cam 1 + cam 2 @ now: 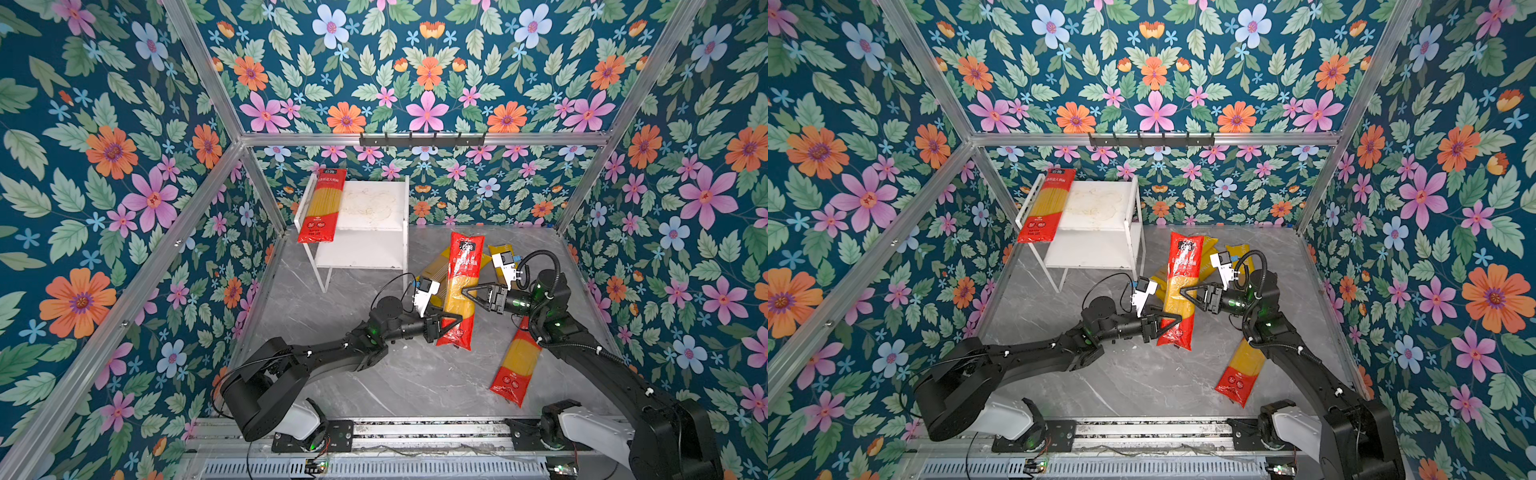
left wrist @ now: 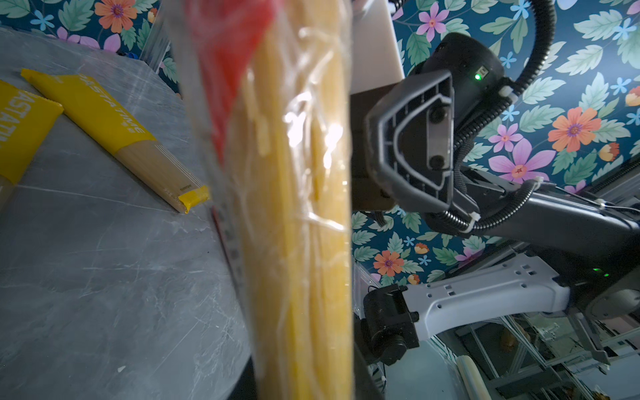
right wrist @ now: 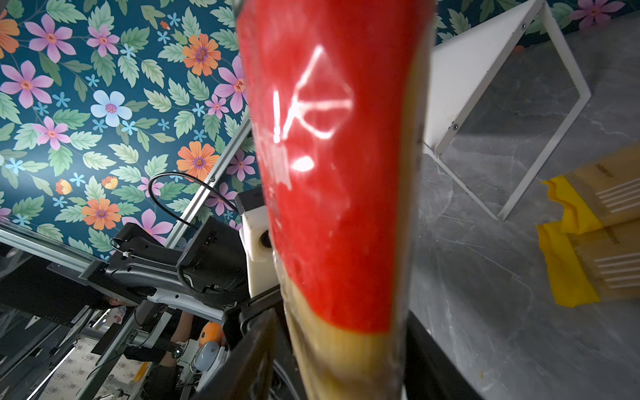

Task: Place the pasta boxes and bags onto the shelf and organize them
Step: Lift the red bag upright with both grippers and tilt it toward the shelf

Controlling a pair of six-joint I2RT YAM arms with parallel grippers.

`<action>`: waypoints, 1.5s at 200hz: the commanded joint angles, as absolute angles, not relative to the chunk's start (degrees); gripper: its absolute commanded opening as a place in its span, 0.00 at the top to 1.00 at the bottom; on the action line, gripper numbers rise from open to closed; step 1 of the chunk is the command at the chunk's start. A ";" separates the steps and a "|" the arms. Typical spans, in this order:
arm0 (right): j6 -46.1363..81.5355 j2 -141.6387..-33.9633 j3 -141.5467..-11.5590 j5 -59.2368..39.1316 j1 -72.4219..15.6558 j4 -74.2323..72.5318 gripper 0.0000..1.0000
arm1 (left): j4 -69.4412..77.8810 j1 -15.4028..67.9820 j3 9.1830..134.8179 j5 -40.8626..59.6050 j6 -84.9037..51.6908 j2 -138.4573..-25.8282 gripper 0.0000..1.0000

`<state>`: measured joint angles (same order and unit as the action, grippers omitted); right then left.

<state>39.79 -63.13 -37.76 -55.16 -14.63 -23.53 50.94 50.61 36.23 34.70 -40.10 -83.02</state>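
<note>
The robot's right gripper has its fingers on either side of the pack's middle [image 1: 461, 288], far from the shelf, so it should move back and the left gripper should bring the pack to the top board [image 1: 364, 205].
A red-ended spaghetti pack [image 1: 459, 286] [image 1: 1177, 286] hangs lifted above the grey floor, right of the shelf. My left gripper [image 1: 451, 326] [image 1: 1169, 326] is shut on its lower part; the left wrist view is filled by that pack [image 2: 301, 207]. My right gripper [image 1: 468, 296] [image 1: 1187, 293] straddles its middle with jaws open; a gap shows beside one finger [image 3: 256, 346] in the right wrist view. The white shelf [image 1: 374, 208] carries one red-ended pack [image 1: 322, 205] along the left of its top board. Another red-ended pack [image 1: 515, 365] lies on the floor under the right arm.
Yellow PASTATIME packs [image 1: 434, 266] [image 2: 104, 114] [image 3: 588, 242] lie on the floor behind the lifted pack, partly hidden by it and the grippers. Floral walls and aluminium frame posts [image 1: 266, 195] close in the cell. The shelf's lower board [image 1: 361, 249] is bare.
</note>
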 commanded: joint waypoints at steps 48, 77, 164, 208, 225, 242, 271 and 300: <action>43.92 -66.97 -37.42 -60.66 -15.20 -34.22 0.47 | 55.40 50.71 38.18 41.16 -37.71 -83.05 0.79; 46.02 -66.66 -36.89 -60.74 -15.29 -38.91 0.68 | 53.15 50.48 39.20 41.63 -36.80 -82.67 0.74; 56.17 -68.16 -39.69 -52.04 -15.30 -51.05 0.94 | 59.61 49.27 33.67 34.11 -45.77 -79.07 0.27; 59.34 -68.27 -42.34 -44.57 -16.21 -53.51 0.98 | 71.85 49.04 28.37 25.96 -53.84 -78.83 0.26; 58.90 -68.38 -42.80 -43.43 -17.53 -53.44 0.98 | 76.11 49.04 28.57 24.16 -56.44 -80.33 0.32; 59.37 -68.64 -42.89 -42.40 -18.16 -54.40 0.98 | 75.96 49.05 30.15 23.11 -57.14 -81.55 0.39; 59.68 -68.14 -42.89 -41.32 -18.48 -54.69 0.98 | 76.44 49.07 30.64 19.80 -58.43 -82.98 0.47; 59.24 -67.75 -42.72 -40.63 -18.49 -53.44 0.96 | 78.07 49.14 30.85 18.67 -60.29 -84.28 0.59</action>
